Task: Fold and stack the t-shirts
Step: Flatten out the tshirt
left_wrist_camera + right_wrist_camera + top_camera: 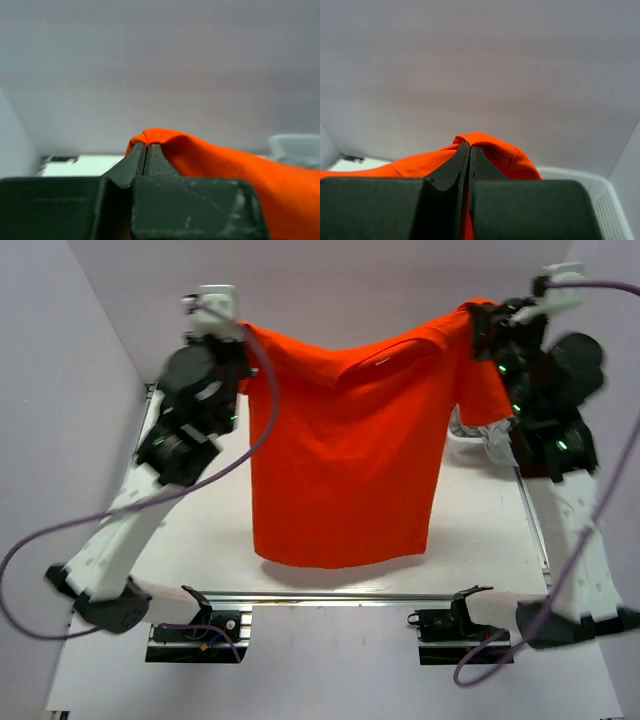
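The t-shirt's hem (340, 562) is hanging over the near table area. My left gripper and my right gripper should swing it to the far side and pull the shoulders (264, 348) back down.
The orange-red t-shirt (345, 450) hangs spread out in the air above the table, its hem just over the near table area. My left gripper (243, 338) is shut on its left shoulder; the pinched cloth (165, 137) bulges over the closed jaws in the left wrist view. My right gripper (478, 320) is shut on its right shoulder, and the orange cloth (490, 145) wraps over the closed jaws in the right wrist view. Pale grey cloth (488, 445) shows partly behind the right arm, in the basket.
A white lattice basket (470, 430) stands at the right of the table, mostly hidden by the shirt and right arm; its rim shows in the right wrist view (600, 190). White walls enclose the table (200, 530) on three sides.
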{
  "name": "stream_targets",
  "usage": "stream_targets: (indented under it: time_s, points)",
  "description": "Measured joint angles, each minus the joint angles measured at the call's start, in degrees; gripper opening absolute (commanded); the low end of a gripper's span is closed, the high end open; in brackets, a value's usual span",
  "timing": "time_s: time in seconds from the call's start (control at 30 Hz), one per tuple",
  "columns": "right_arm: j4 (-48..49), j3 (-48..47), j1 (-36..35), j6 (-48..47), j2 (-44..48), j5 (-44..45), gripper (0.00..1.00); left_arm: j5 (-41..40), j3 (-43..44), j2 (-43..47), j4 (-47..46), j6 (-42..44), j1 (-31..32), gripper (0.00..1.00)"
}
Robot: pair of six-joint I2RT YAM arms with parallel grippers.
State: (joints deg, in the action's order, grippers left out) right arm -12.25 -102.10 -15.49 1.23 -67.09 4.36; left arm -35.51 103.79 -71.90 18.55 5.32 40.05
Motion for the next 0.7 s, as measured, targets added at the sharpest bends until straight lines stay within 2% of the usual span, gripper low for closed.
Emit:
stream_targets:
  time_s: [0.2,0.27,0.33,0.4,0.47,0.5,0.57,0.7]
  points:
    - [4.7,-0.2,0.0,-1.4,-14.8,3.5,0.00,-8.9,0.3,-15.6,-4.8,7.1,-2.9,0.00]
    - [5.8,-3.8,0.0,-2.1,-21.1,5.0,0.00,-10.0,4.7,-21.1,-5.5,9.4,-5.1,0.00]
    - [5.3,-10.9,0.0,-2.8,-28.0,6.1,0.00,-10.5,12.5,-27.3,-5.6,11.2,-7.7,0.00]
    - [6.4,-17.3,0.0,-3.3,-33.7,6.7,0.00,-10.6,24.1,-34.7,-5.4,12.8,-10.4,0.00]
    - [6.9,-22.2,0.0,-3.6,-37.2,7.1,0.00,-10.4,33.7,-40.3,-5.7,14.2,-12.5,0.00]
    - [7.5,-23.2,0.0,-3.7,-37.8,7.3,0.00,-10.2,35.9,-41.3,-6.1,14.7,-13.4,0.00]
    - [9.5,-23.3,0.0,-4.1,-37.8,7.5,0.00,-9.6,34.2,-40.0,-7.4,15.2,-14.9,0.00]
    - [14.5,-18.3,-0.1,-5.0,-34.1,7.3,0.00,-6.4,19.3,-30.4,-10.4,14.3,-15.7,0.00]
